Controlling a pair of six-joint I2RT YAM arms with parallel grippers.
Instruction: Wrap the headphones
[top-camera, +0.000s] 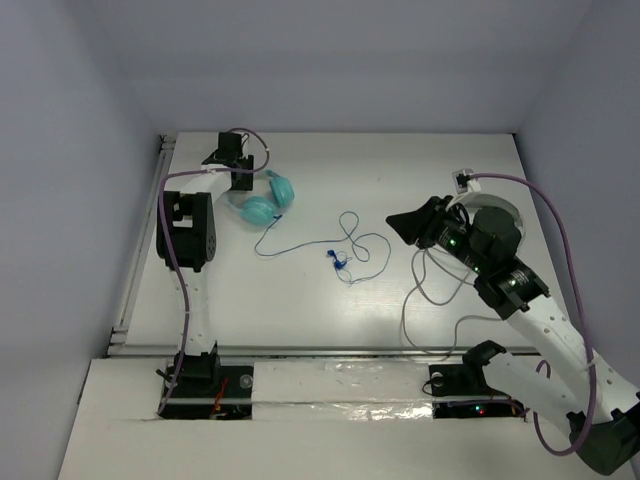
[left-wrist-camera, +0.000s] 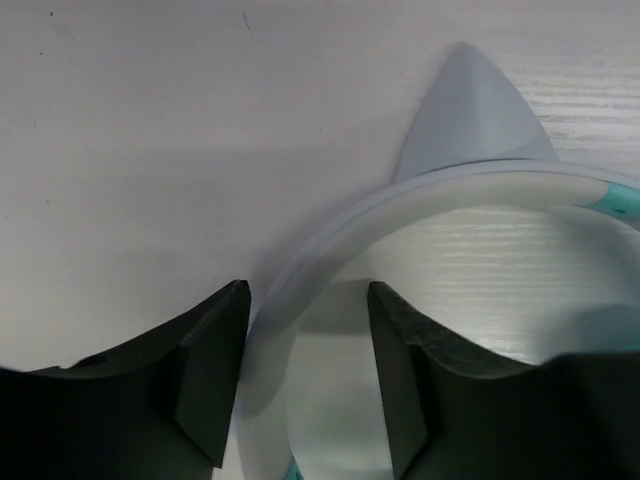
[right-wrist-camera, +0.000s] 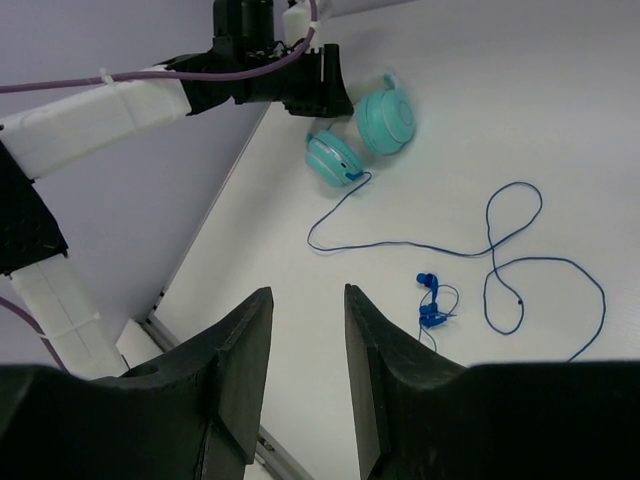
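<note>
The headband slants (left-wrist-camera: 269, 365) through my left gripper's fingers toward one end, so next I grip the headband's middle (left-wrist-camera: 318, 263) squarely with my left gripper before I raise the headphones.
The headphones (top-camera: 262, 210) lie at the table's back left: two teal earcups side by side and a white headband. The right wrist view shows them too (right-wrist-camera: 388, 120). Their thin blue cord (top-camera: 350, 235) loops to the right and ends in a blue plug bundle (top-camera: 338, 260). My left gripper (top-camera: 240, 178) is down over the headband. In the left wrist view the white headband (left-wrist-camera: 330, 240) passes between the open jaws (left-wrist-camera: 308, 290), close to the left finger and apart from the right one. My right gripper (right-wrist-camera: 308, 295) is open and empty, held above the table right of the cord (right-wrist-camera: 500, 250).
A grey cable (top-camera: 425, 290) lies in loops on the table by my right arm. A white rounded object (top-camera: 502, 207) sits partly hidden behind my right wrist. A metal rail (top-camera: 140, 250) runs along the table's left edge, with a wall beside it.
</note>
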